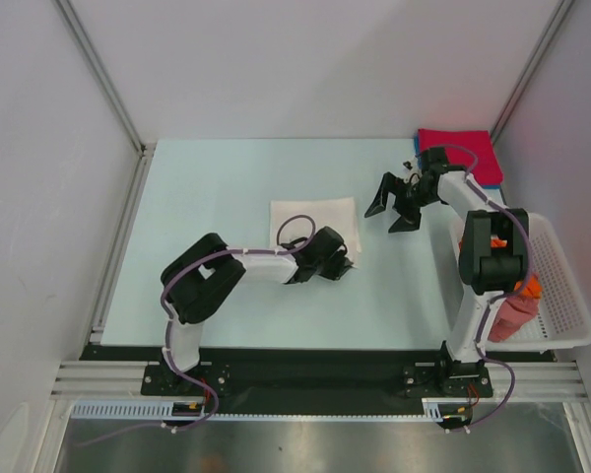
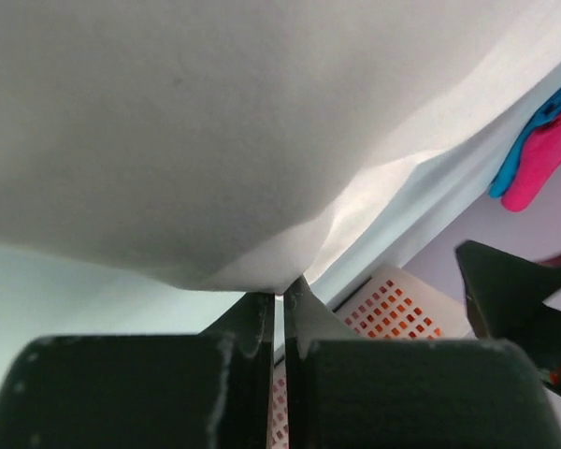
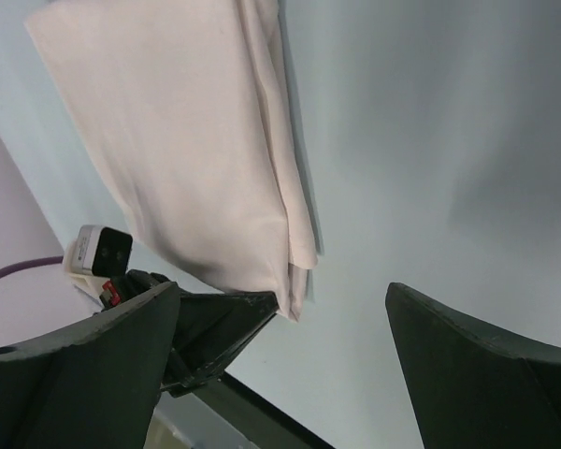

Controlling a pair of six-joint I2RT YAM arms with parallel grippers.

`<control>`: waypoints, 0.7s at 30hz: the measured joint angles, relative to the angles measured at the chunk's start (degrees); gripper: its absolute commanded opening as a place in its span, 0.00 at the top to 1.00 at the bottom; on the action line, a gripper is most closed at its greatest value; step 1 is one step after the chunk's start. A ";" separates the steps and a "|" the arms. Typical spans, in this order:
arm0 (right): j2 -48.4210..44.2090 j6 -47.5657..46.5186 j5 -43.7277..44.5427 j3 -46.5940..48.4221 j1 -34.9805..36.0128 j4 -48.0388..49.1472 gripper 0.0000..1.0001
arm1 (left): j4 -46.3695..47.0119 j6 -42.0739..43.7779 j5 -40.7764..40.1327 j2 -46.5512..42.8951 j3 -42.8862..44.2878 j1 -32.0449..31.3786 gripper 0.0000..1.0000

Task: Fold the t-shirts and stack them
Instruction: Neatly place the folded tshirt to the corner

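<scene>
The red t-shirt point(image 1: 460, 157) is a long way from my left gripper, so next my right gripper grabs the white t-shirt by its side edge point(image 1: 355, 219) and stacks it there.
A folded white t-shirt point(image 1: 313, 219) lies flat in the middle of the table; no logo print shows. My left gripper point(image 1: 341, 262) is shut on its near right corner, the fingertips pinching the cloth edge point(image 2: 280, 283). The right wrist view shows the same corner point(image 3: 294, 281) with the left gripper's black fingers point(image 3: 220, 323) at it. My right gripper point(image 1: 389, 217) hovers wide open to the right of the shirt with nothing between its fingers point(image 3: 282, 309). A folded red t-shirt point(image 1: 455, 148) lies on a blue one point(image 1: 494, 181) at the back right.
A white lattice basket point(image 1: 563, 296) stands along the right edge and holds orange point(image 1: 532, 287) and pinkish-red point(image 1: 515, 315) t-shirts. The basket wall point(image 2: 393, 304) lies well to the right of the left fingertips. Metal frame rails border the table.
</scene>
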 measured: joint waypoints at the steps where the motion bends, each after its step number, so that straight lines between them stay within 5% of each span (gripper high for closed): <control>1: 1.22 -0.17 -1.31 0.63 0.00 0.00 0.00 | -0.09 0.37 0.48 -0.24 0.04 0.61 1.00; 21: 17.40 1.75 -19.47 6.34 2.71 4.31 0.02 | -2.08 6.03 4.22 -6.25 3.87 4.11 0.99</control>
